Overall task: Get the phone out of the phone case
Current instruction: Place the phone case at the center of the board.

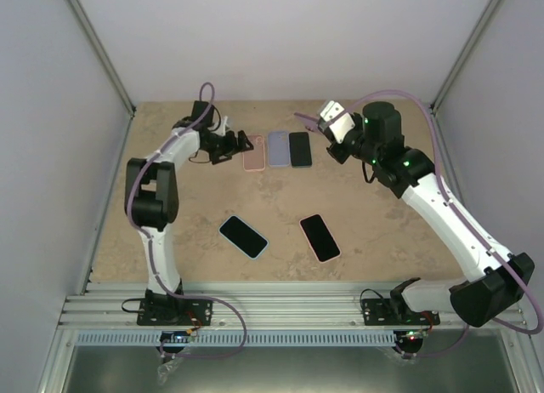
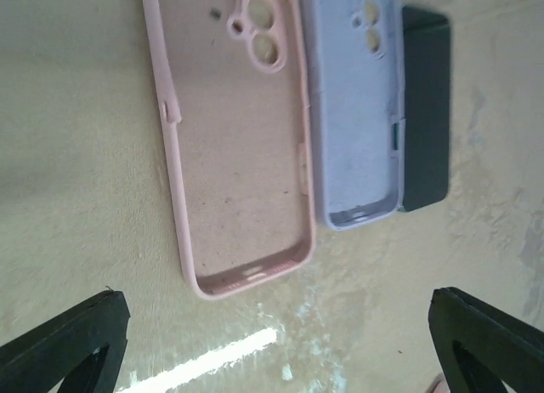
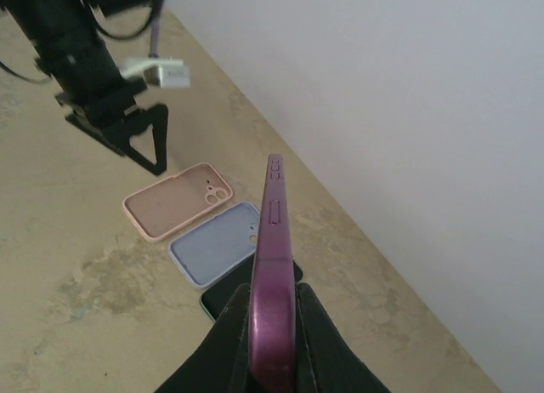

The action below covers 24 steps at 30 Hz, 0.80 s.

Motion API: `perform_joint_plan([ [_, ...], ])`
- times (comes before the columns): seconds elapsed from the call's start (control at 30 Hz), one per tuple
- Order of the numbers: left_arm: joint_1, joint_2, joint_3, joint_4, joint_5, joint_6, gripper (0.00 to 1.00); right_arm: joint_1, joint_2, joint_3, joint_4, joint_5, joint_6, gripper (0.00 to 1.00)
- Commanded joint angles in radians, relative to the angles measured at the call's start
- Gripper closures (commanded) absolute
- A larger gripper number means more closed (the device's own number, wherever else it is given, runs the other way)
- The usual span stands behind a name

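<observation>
The purple phone (image 3: 272, 342) is held tightly across both sides at one end by my right gripper, so my left gripper should take it by its long side to free my right gripper.
My right gripper (image 3: 274, 325) is raised above the table's back and is shut on a purple phone case (image 3: 274, 240) held edge-on; in the top view it shows as a thin strip (image 1: 308, 119). I cannot tell whether a phone is inside it. My left gripper (image 2: 280, 342) hovers open just short of an empty pink case (image 2: 238, 146), with nothing between its fingers (image 2: 76, 342). An empty lavender case (image 2: 357, 112) lies beside the pink one, then a dark phone (image 2: 425, 112).
The pink case (image 1: 253, 152), lavender case (image 1: 278, 149) and dark phone (image 1: 300, 149) form a row at the back. A phone in a light blue case (image 1: 244, 236) and one in a pink case (image 1: 320, 237) lie face up nearer the bases. Walls enclose the table.
</observation>
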Motion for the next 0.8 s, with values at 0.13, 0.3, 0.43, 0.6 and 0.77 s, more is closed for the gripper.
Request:
perform_joint_plan([
  [0.13, 0.0, -0.295, -0.083, 0.102, -0.043, 0.007, 0.01, 0.016, -0.018, 0.023, 0.129, 0.104, -0.122, 0.99],
  [0.3, 0.0, -0.431, -0.099, 0.175, 0.073, -0.035, 0.01, 0.018, -0.015, 0.017, 0.19, 0.168, -0.238, 0.99],
  [0.43, 0.0, -0.513, -0.144, 0.287, 0.159, -0.128, 0.01, 0.018, -0.011, 0.0, 0.23, 0.213, -0.332, 0.99],
  [0.6, -0.001, -0.576, -0.238, 0.573, 0.304, -0.405, 0.01, 0.056, -0.044, -0.06, 0.374, 0.248, -0.486, 1.0],
  [0.77, -0.003, -0.639, -0.338, 0.864, 0.33, -0.676, 0.04, 0.155, -0.07, -0.148, 0.581, 0.36, -0.671, 0.99],
])
